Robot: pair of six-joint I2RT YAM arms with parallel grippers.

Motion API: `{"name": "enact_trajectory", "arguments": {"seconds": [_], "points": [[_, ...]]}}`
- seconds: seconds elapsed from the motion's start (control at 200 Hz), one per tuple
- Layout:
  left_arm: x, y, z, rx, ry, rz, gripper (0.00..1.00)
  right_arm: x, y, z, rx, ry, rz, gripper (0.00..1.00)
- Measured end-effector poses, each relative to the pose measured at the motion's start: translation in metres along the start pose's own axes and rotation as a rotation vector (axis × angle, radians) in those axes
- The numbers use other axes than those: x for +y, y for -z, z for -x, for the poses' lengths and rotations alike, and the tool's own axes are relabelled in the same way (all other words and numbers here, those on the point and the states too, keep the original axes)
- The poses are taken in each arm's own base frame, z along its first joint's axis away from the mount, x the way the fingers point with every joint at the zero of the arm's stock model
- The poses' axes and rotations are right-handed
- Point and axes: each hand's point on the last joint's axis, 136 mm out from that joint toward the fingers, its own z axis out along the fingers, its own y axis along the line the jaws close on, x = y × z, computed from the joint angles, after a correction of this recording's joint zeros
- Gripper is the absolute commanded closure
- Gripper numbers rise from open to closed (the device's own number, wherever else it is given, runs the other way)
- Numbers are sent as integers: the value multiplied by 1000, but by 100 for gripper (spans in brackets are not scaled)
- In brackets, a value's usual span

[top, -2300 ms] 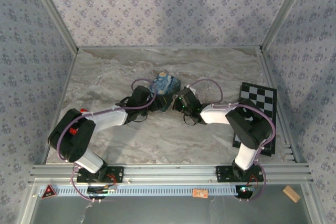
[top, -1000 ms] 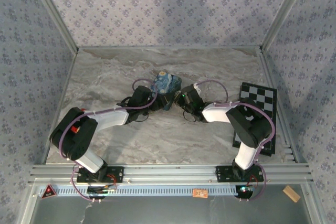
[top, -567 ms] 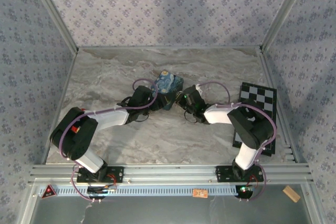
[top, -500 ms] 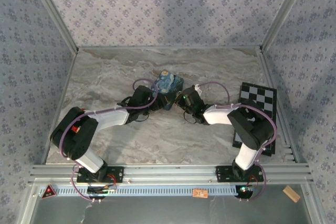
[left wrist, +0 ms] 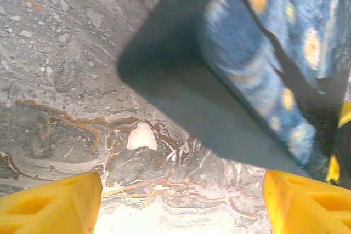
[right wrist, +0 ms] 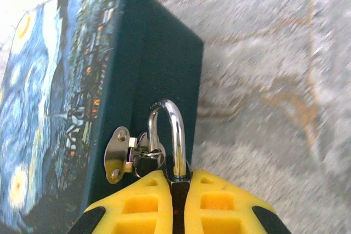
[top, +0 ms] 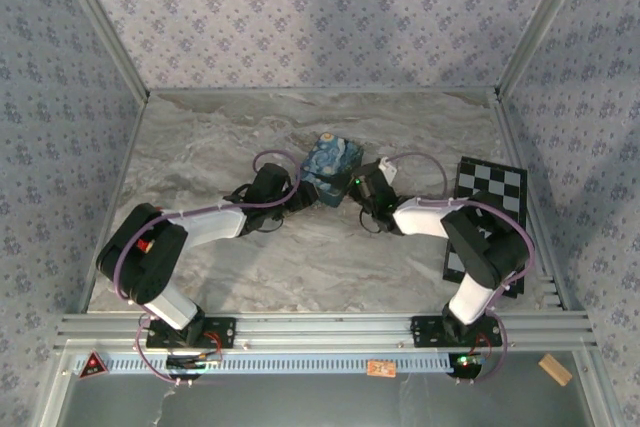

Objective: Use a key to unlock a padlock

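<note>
With the shackle hooked through the hasp (right wrist: 152, 149) and the box loose, my left gripper next steadies the box's corner (left wrist: 159, 86) while my right gripper backs the shackle out.
The padlock (right wrist: 174, 135) hangs by its silvery shackle in the metal hasp (right wrist: 117, 155) on the side of a blue swirl-painted box (right wrist: 66, 108). My right gripper (right wrist: 176, 183) is shut on the padlock's dark body, which is mostly hidden between the yellow fingers. In the top view the box (top: 333, 158) stands mid-table with the right gripper (top: 354, 185) at its right side. My left gripper (left wrist: 178, 206) is open over bare table, and a corner of the box (left wrist: 247, 64) lies just ahead of it. From above, the left gripper (top: 299, 193) is at the box's near-left side. The key is out of view.
A black-and-white checkerboard (top: 490, 215) lies at the right edge of the marble table (top: 200, 147). Patterned walls close in the back and both sides. The arms' cables loop close to the box.
The box has shifted right and toward the back and has turned. The right gripper went with it, still shut on the padlock. The left gripper has stayed open beside it.
</note>
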Motion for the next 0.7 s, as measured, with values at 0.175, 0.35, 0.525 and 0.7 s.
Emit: {"name": "enact_trajectory", "arguments": {"seconds": [0.175, 0.35, 0.525, 0.7], "points": [[5, -2, -3, 12, 1, 19, 22, 1, -5, -2, 39, -19, 49, 100], [8, -1, -3, 14, -12, 42, 15, -4, -3, -17, 102, 4, 89, 100], [-7, 6, 20, -38, -62, 83, 6, -6, -2, -31, 153, 35, 110, 100], [-24, 11, 39, -86, -90, 84, 4, -6, 1, -41, 166, 69, 119, 100]]}}
